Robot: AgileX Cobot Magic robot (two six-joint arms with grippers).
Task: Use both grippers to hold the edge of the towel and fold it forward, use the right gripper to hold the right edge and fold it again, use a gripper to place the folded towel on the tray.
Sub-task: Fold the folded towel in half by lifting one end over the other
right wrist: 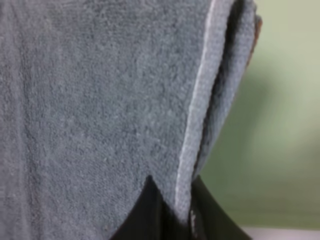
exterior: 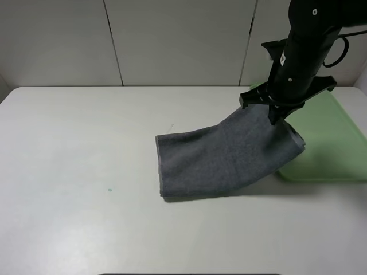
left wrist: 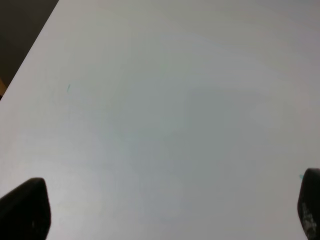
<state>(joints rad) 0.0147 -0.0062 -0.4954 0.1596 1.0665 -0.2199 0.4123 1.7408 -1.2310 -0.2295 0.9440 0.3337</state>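
Note:
The towel's raised edge (exterior: 296,139) extends over the tray while the other end of the towel is flat. Next, my right gripper folds that edge back onto the flat end (exterior: 170,166).
The folded dark grey towel (exterior: 221,157) lies with its left part on the white table, and its right end is lifted over the near left corner of the light green tray (exterior: 335,143). My right gripper (exterior: 274,117) is shut on the towel's right edge and holds it up. In the right wrist view the two black fingers (right wrist: 150,212) pinch the pale hemmed edge of the towel (right wrist: 197,130), with the green tray (right wrist: 285,125) behind it. My left gripper (left wrist: 170,210) is open over bare table and holds nothing. It is not in the exterior high view.
The white table (exterior: 86,172) stretches to the left and front of the towel. A pale panelled wall stands behind the table. The tray sits at the table's right edge.

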